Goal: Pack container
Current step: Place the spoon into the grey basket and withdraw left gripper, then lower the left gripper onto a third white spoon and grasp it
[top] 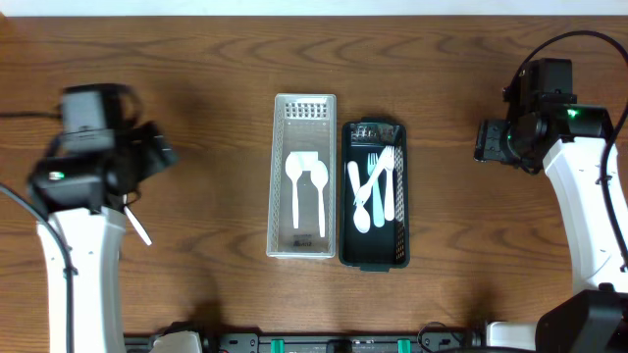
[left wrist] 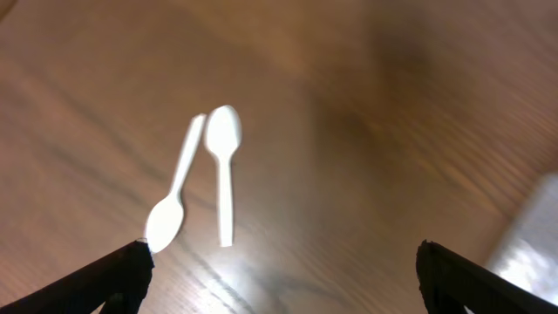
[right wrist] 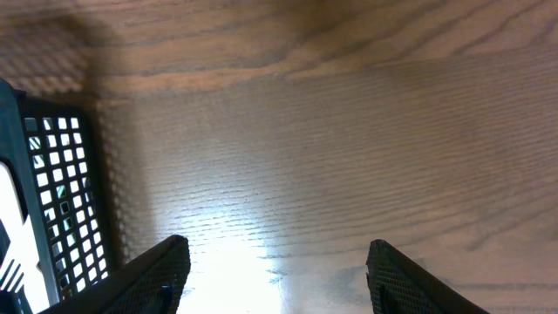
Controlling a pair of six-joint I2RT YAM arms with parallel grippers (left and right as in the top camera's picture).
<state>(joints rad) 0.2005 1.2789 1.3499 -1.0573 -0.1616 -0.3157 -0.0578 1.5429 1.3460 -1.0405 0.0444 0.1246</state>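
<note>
My left gripper's fingers are lined up across the handle of the white spoon (left wrist: 225, 207) nearer the grey basket. I should keep going down until they close on its neck (left wrist: 223, 161).
Two white plastic spoons lie side by side on the wooden table in the left wrist view, one (left wrist: 225, 166) to the right of the other (left wrist: 174, 196). From overhead only one spoon handle (top: 137, 226) shows beside the left arm. My left gripper (left wrist: 283, 253) (top: 157, 152) is open and empty above the table, near the spoons. A light grey basket (top: 278, 176) holds two white spoons (top: 306, 186). A black basket (top: 402, 196) holds white forks and spoons (top: 373, 191). My right gripper (right wrist: 277, 253) (top: 488, 142) is open and empty, to the right of the black basket (right wrist: 61, 201).
The two baskets stand side by side in the middle of the table. The grey basket's corner (left wrist: 536, 227) shows at the right edge of the left wrist view. Bare wood lies between each arm and the baskets.
</note>
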